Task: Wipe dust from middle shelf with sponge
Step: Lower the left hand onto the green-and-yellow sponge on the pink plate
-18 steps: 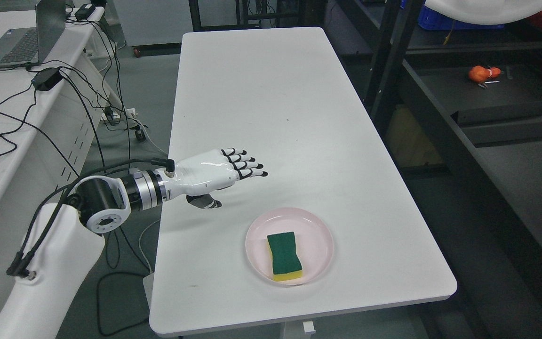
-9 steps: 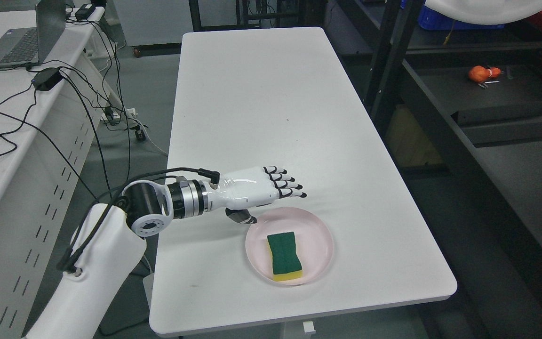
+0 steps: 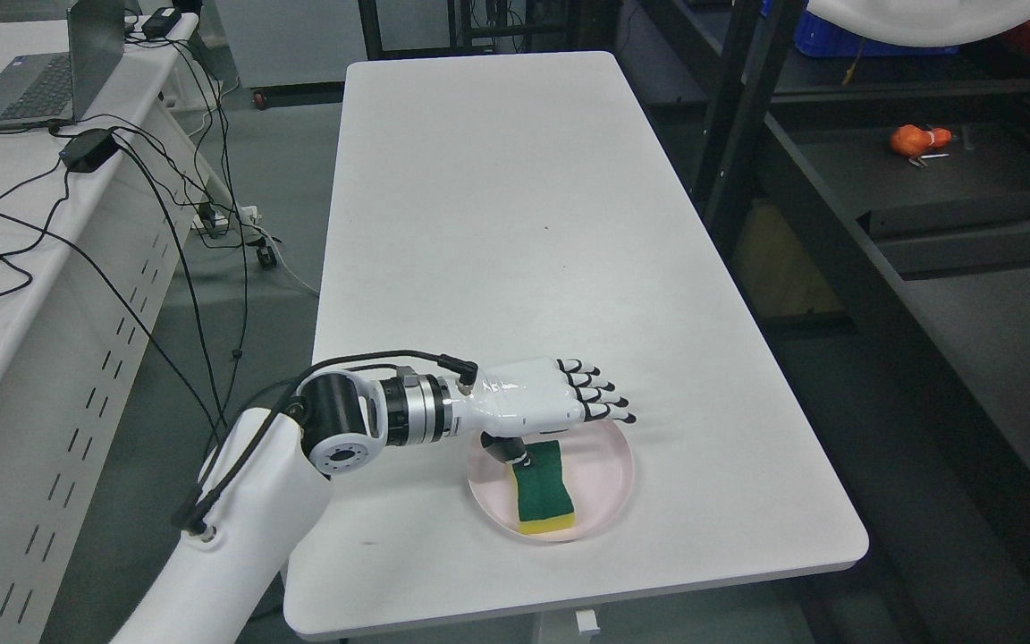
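I expect the sponge's near end (image 3: 544, 513) to stick out straight when I lift the sponge's far end, because the thick yellow base (image 3: 546, 525) shows under the green top.
A green-topped sponge with a yellow base (image 3: 544, 494) lies in a pink plate (image 3: 609, 478) near the front of the white table (image 3: 515, 224). My left hand (image 3: 560, 420) hovers over the plate's far part, fingers stretched out flat to the right, thumb pointing down at the sponge's far left corner. It is open and holds nothing. The thumb covers the sponge's far left corner. The dark metal shelf unit (image 3: 926, 206) stands to the right of the table. The right arm is out of view.
An orange object (image 3: 917, 139) lies on a shelf board at the right. A desk with a laptop (image 3: 41, 80), a power adapter and loose cables stands at the left. A gap of floor separates desk and table.
My left arm has moved right and nearer, from the table's left edge to above the plate. The hand has stayed open. The sponge and plate have not moved.
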`<state>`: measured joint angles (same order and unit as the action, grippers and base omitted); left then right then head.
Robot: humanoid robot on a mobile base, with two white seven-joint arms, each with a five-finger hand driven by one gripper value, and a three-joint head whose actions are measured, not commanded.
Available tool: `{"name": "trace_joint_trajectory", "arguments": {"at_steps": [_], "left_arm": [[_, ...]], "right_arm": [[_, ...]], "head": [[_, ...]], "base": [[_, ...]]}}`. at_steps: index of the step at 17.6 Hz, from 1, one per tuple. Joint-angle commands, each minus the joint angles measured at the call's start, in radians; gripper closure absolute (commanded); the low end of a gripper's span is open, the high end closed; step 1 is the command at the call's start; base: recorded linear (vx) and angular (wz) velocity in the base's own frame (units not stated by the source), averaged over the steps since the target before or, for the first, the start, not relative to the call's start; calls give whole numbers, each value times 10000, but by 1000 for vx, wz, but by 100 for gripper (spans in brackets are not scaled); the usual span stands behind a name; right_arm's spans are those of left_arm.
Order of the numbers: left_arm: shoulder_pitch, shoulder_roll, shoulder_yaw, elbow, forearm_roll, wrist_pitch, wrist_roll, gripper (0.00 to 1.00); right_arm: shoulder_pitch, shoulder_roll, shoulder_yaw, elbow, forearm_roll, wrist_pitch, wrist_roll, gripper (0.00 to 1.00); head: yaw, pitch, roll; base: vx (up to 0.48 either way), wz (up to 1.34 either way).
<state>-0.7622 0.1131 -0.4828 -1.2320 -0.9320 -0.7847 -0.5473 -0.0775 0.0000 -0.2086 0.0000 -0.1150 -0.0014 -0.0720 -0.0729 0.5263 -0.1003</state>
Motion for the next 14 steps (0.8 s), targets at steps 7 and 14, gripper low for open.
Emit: {"name": "trace_joint_trajectory", "arguments": {"at_steps": [7,14], "left_arm": [[167,-380,518,-1361,24,-7,-1077,1],[1240,247,334,-3126,-68,-7,-1768,1]], "right_arm": [[8,-175,0,-174,0,735,-17,0],[-8,-175,0,-174,0,735,-1,0]], "head": [[0,0,0],[0,0,0]], "base": [[0,0],[0,0]]}}
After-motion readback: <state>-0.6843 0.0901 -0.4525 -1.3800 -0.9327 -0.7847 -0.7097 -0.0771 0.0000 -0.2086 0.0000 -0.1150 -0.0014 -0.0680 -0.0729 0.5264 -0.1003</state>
